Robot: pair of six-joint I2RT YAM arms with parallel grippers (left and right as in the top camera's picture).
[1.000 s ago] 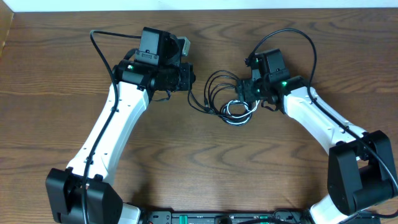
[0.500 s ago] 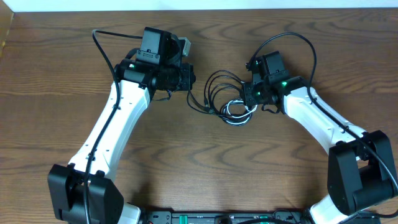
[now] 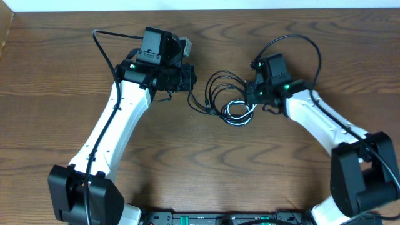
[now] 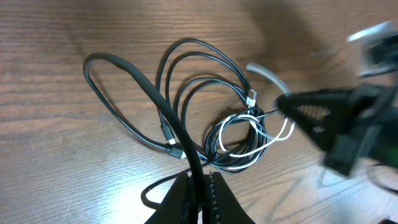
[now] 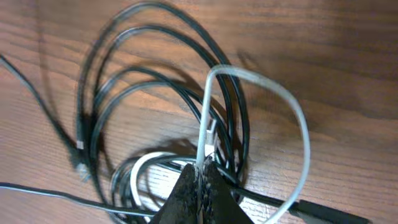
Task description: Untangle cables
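I should open my left gripper and move it over to grip the coils, because the white cable winds through the black coils, away from that gripper's hold.
The cables lie tangled on the wooden table between the two arms: black loops and a white cord coiled at their right. My left gripper is shut on a black cable, which runs up from the jaws into the tangle. In the overhead view the left gripper sits at the tangle's left edge. My right gripper is shut on the white cable, which arcs up and round to the right over the black loops. From above, the right gripper is at the tangle's right edge.
A thick black arm wire loops above the right wrist and another beside the left wrist. The table's far edge meets a white wall. Small plugs lie at the tangle's left side.
The right gripper has closed its jaws on the white cable. The left gripper has stayed shut on the black cable, and both arms have hardly moved.
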